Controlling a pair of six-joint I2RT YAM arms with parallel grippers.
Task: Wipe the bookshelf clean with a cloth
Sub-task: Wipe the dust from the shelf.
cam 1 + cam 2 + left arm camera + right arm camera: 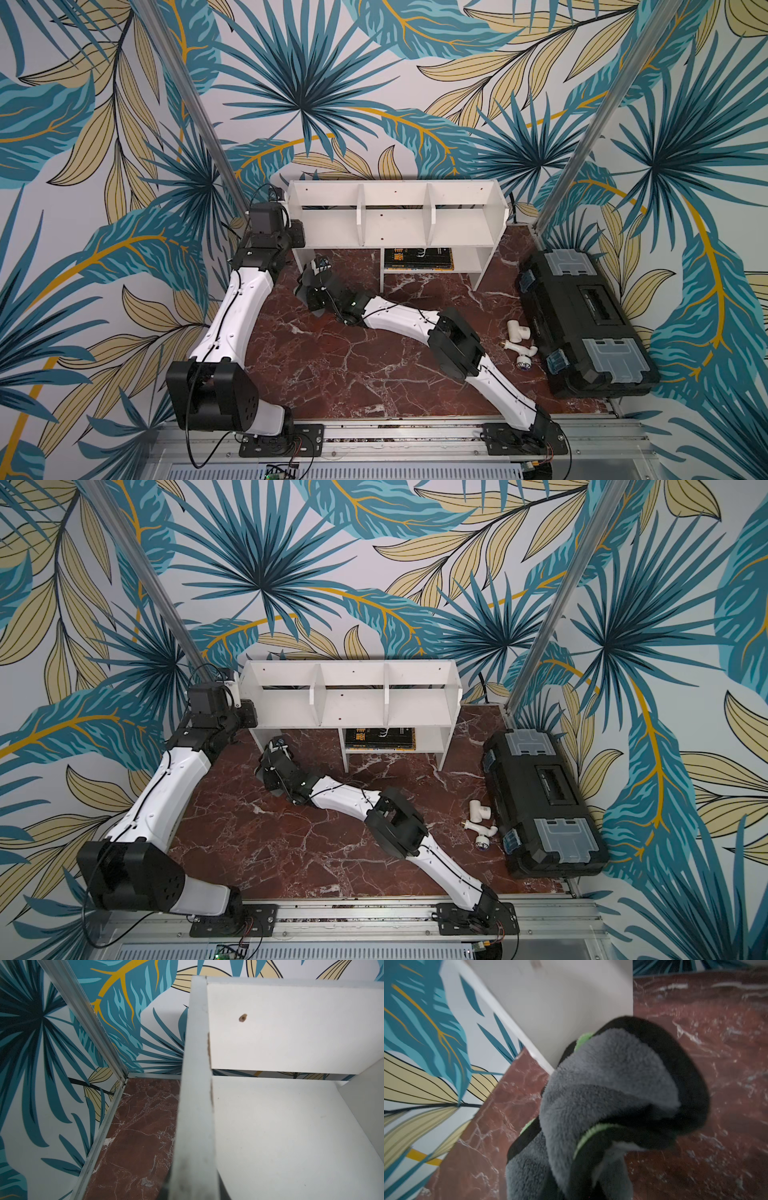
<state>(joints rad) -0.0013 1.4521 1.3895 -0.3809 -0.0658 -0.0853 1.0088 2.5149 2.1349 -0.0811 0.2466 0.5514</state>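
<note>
The cloth is curling into a heap [616,1066] against the bookshelf's leg panel. My right gripper should move back with the cloth next, and my left gripper should keep holding the bookshelf's side panel.
The white bookshelf [395,226] [353,706] stands at the back of the table, and its three upper compartments hold nothing. My left gripper [296,234] [248,713] is shut on the bookshelf's left end panel [195,1105], whose edge runs between the dark jaws. My right gripper [321,266] [277,746] is low in front of the left leg panel [560,1012], shut on the bunched cloth [602,1088]. The grey cloth, with dark edging and a lime-green side, lies against the panel's lower front corner and hides the right fingers in the wrist view.
A black toolbox [582,324] with grey lid panels lies at the right. White pipe fittings [519,340] lie beside it. A dark book [417,257] sits in the lower cubby. Metal posts [199,120] and patterned walls close in the red marble table [332,365].
</note>
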